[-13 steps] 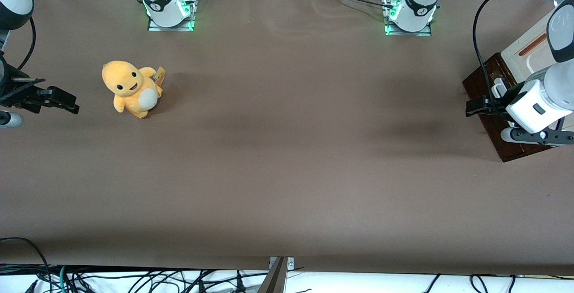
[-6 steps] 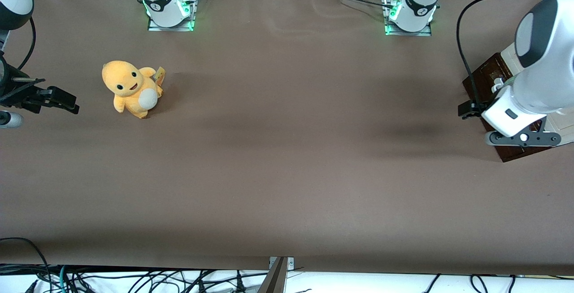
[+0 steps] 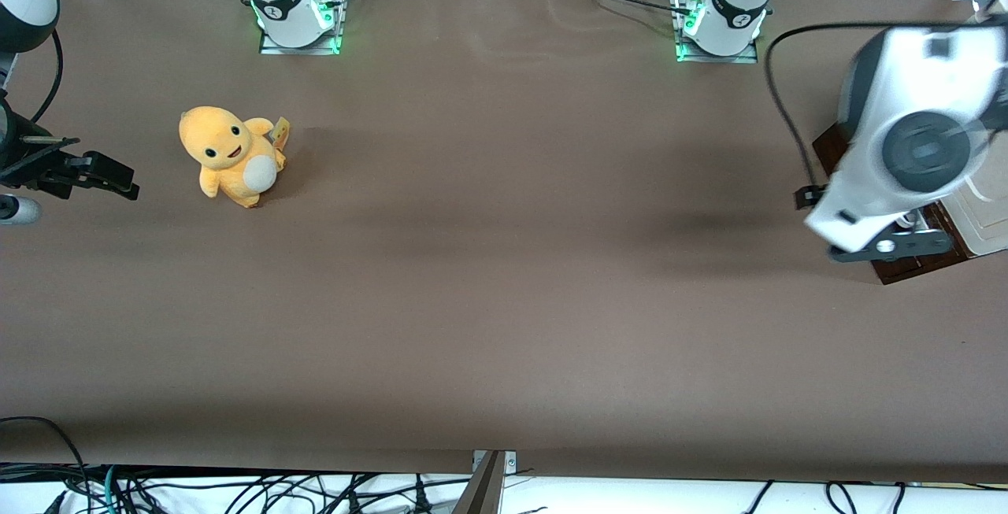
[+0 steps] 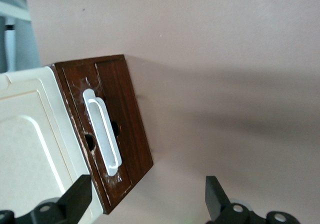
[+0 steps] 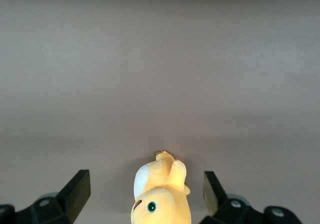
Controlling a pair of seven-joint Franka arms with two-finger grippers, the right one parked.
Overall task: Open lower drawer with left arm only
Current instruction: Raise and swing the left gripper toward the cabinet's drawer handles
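The dark brown front is split by a seam (image 4: 99, 78), so the robot's pull will bring only the drawer panel (image 4: 79, 85) behind the white bar handle straight out.
The lower drawer (image 4: 127, 126) shows its dark brown front and its white bar handle (image 4: 103, 134), and it looks shut against the cream cabinet. My left gripper (image 4: 147, 198) is open, with its black fingertips (image 4: 80, 196) wide apart and nothing between them. It hangs off the drawer front and touches neither the front nor the handle. In the front view the left arm (image 3: 906, 136) covers most of the drawer (image 3: 913, 266) at the working arm's end of the table, and only one dark tip (image 3: 804, 197) sticks out from under it.
The cream panel (image 4: 25, 149) tops the cabinet above the drawer. A yellow plush toy (image 3: 232, 153) sits toward the parked arm's end. Two arm bases (image 3: 298, 10) (image 3: 720, 14) stand along the table edge farthest from the front camera. Brown cloth (image 3: 504, 262) covers the table.
The left arm's wrist has turned and swung over the cabinet. The gripper has drawn back from the handle toward the table's middle.
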